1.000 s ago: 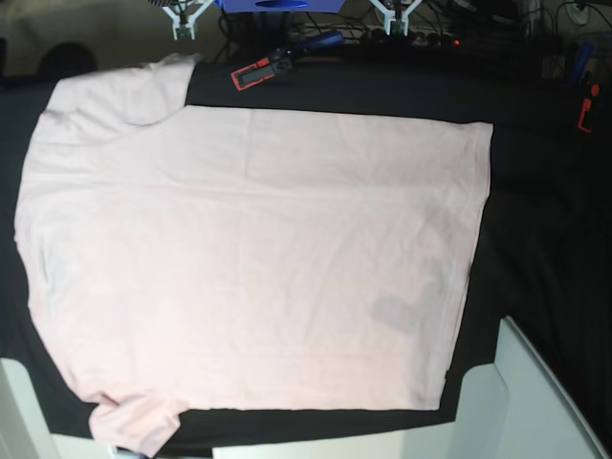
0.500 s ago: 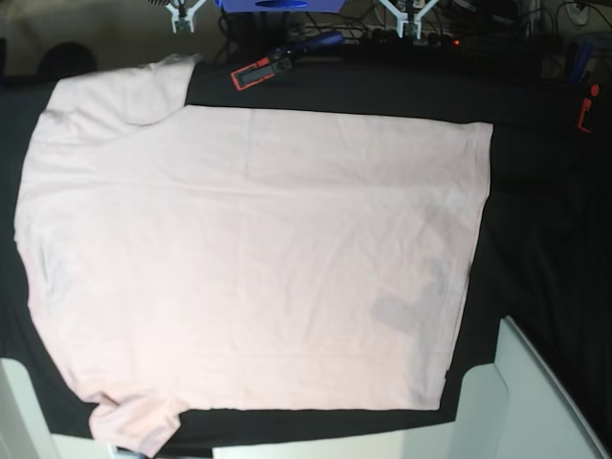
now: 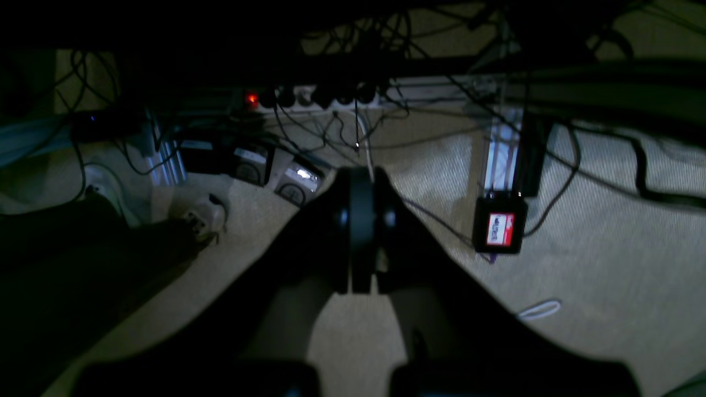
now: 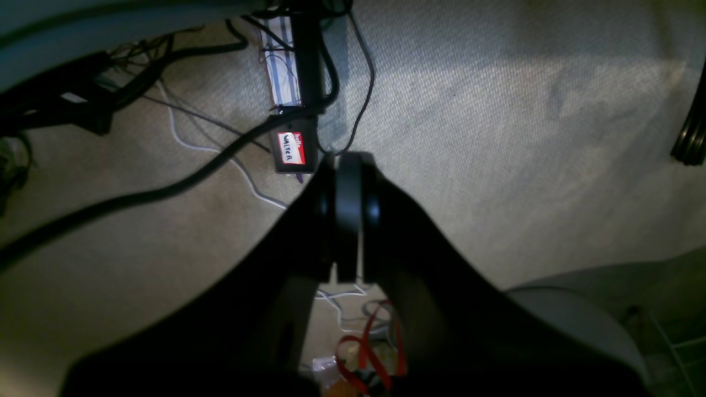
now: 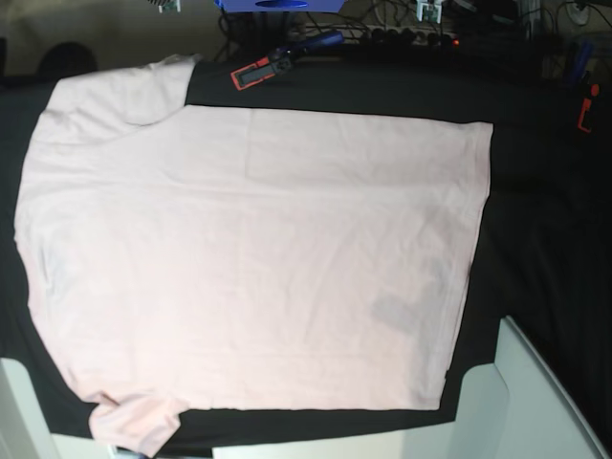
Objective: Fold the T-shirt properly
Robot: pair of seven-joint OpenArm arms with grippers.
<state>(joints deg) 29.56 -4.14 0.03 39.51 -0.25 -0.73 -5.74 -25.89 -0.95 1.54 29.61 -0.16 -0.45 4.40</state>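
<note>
The T-shirt's near hem corner (image 5: 483,132) is lying flat on the black cloth, so my left gripper keeps moving toward it and opens at the hem's edge (image 5: 490,161).
The pale pink T-shirt (image 5: 249,258) lies spread flat with its plain side up on the black cloth (image 5: 545,239), sleeves at the left and hem at the right. Neither wrist view shows it. My left gripper (image 3: 361,182) is shut with nothing in it and points at the carpet floor behind the table. My right gripper (image 4: 347,162) is also shut and empty over the carpet. In the base view only small white bits of the two arms show at the top edge, the right arm (image 5: 163,5) and the left arm (image 5: 427,10).
A red and black tool (image 5: 256,73) with a blue handle (image 5: 316,42) lies at the table's back edge, and a red clip (image 5: 586,110) at the far right. White panels (image 5: 535,402) stand at the front right. Cables and a power strip (image 3: 325,96) cover the floor behind.
Both arms have drawn back over the table's far edge and almost left the base view. The T-shirt has not moved.
</note>
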